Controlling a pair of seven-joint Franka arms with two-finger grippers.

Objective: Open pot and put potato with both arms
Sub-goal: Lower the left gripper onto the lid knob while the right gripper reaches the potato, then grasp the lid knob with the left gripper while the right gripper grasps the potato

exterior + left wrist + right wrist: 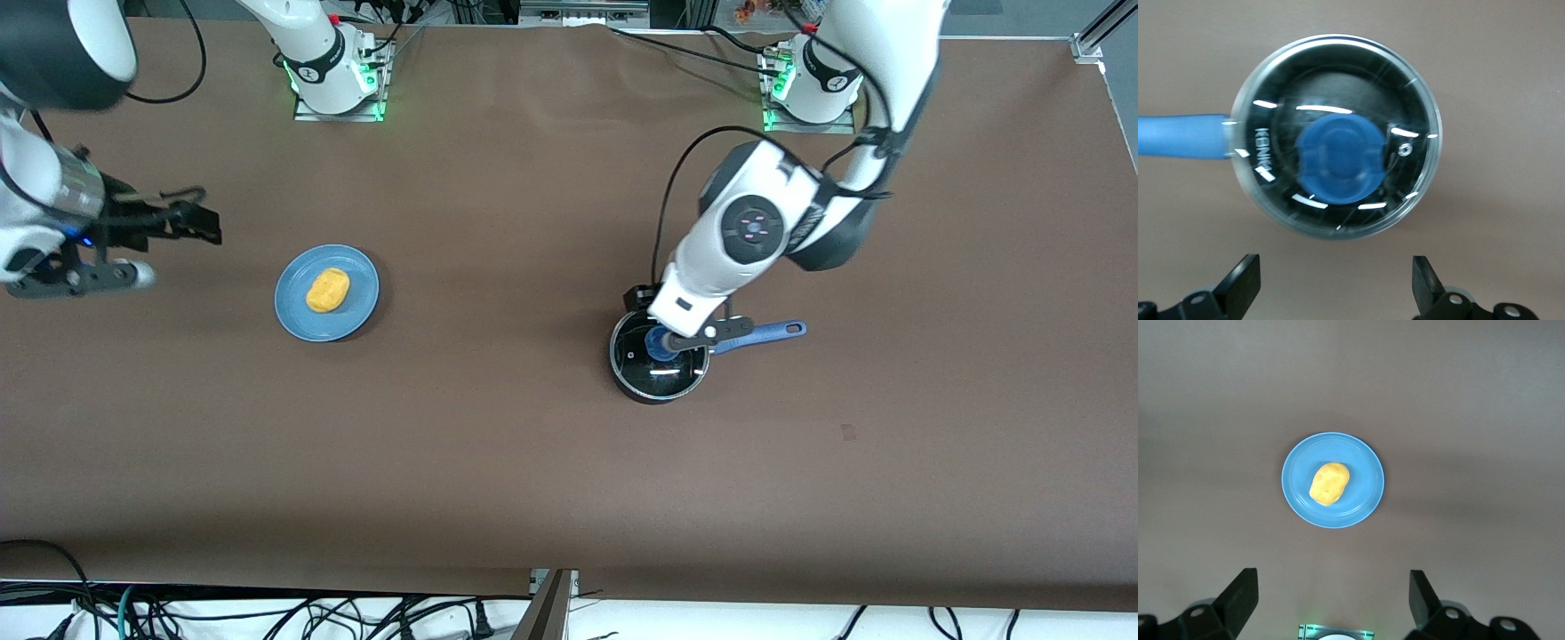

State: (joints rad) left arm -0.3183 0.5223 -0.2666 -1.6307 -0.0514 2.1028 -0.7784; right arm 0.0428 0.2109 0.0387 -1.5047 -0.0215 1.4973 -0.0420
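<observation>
I should expect to find the black pot (637,396) empty when I raise its glass lid, since only a dark inside (642,373) can be seen through the lid.
The black pot (633,384) stands toward the left arm's end of the table, its blue handle (772,332) pointing that way. The glass lid (662,373) with its blue knob (661,344) is on it. My left gripper (686,332) hovers open and empty over the pot's rim. In the left wrist view the lid (1405,113) and knob (1341,167) lie just ahead of the gripper (1336,283). The yellow potato (327,290) lies on a light-blue plate (354,311). My right gripper (169,233) is open and empty, high over the table toward the right arm's end. Its wrist view shows the potato (1330,483) on the plate (1363,495), ahead of the gripper (1331,597).
The brown table (498,444) holds only the pot and the plate. Both arm bases (333,76) (813,89) with green lights stand along the edge farthest from the front camera. Cables run along the nearest edge.
</observation>
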